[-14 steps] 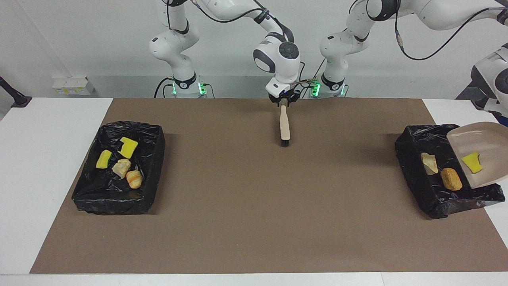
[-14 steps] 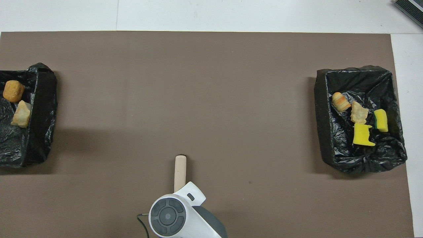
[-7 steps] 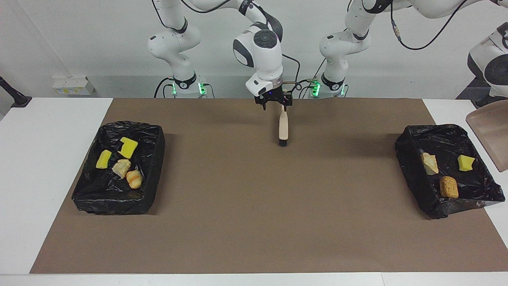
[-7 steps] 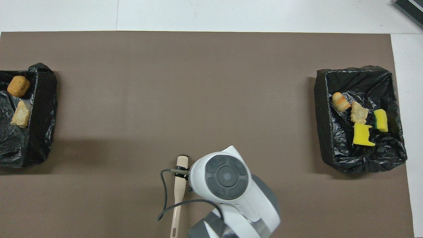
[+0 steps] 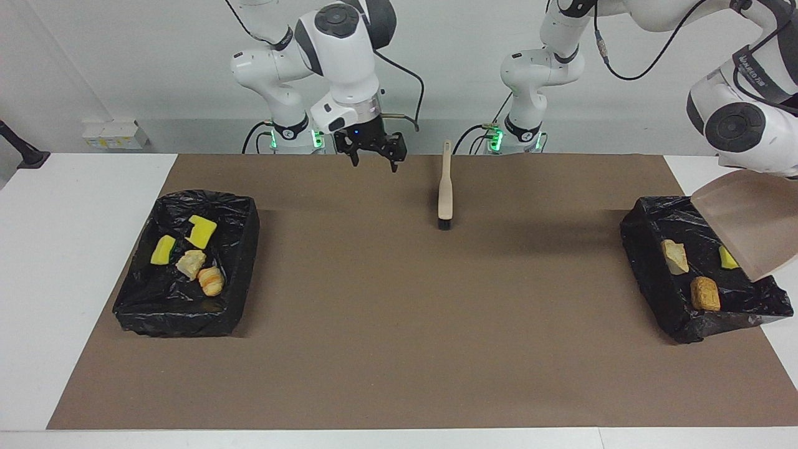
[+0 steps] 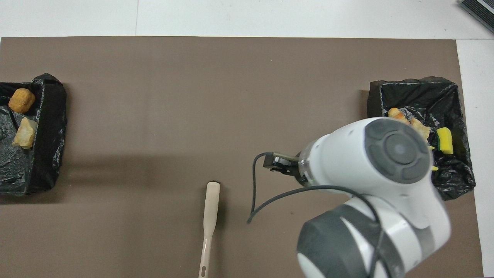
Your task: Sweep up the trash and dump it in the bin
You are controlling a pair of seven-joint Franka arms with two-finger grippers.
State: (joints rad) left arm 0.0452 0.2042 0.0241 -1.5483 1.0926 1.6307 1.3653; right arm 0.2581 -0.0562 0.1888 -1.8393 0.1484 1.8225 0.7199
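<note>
The trash is in the bin (image 5: 704, 293) and the mat (image 6: 221, 125) by the brush's bristles is clear, so the robot's left gripper should keep going there and let go of the beige dustpan flat.
The trash lies in two black-lined bins. The bin (image 5: 246, 249) at the right arm's end holds a yellow sponge (image 5: 201, 231), a green-backed sponge (image 5: 163, 249) and two bread chunks (image 5: 211, 280). The bin (image 5: 642, 249) at the left arm's end holds a tan chunk (image 5: 675, 255), an orange-brown chunk (image 5: 705, 293) and a yellow sponge (image 5: 727, 257) partly hidden by the dustpan. My right gripper (image 5: 374, 153) is open and empty, raised over the mat's edge nearest the robots. My left arm holds the beige dustpan (image 5: 745, 224) tilted over its bin; its fingers are hidden.
The beige brush (image 5: 444, 193) lies alone on the brown mat (image 5: 399, 324), bristles away from the robots; it also shows in the overhead view (image 6: 211, 208). In the overhead view my right arm's wrist (image 6: 386, 154) covers part of the bin (image 6: 451, 100).
My right gripper let go of the brush, rose and moved toward the right arm's end. The yellow sponge slid off the dustpan into the bin; the dustpan lifted, then came back over it.
</note>
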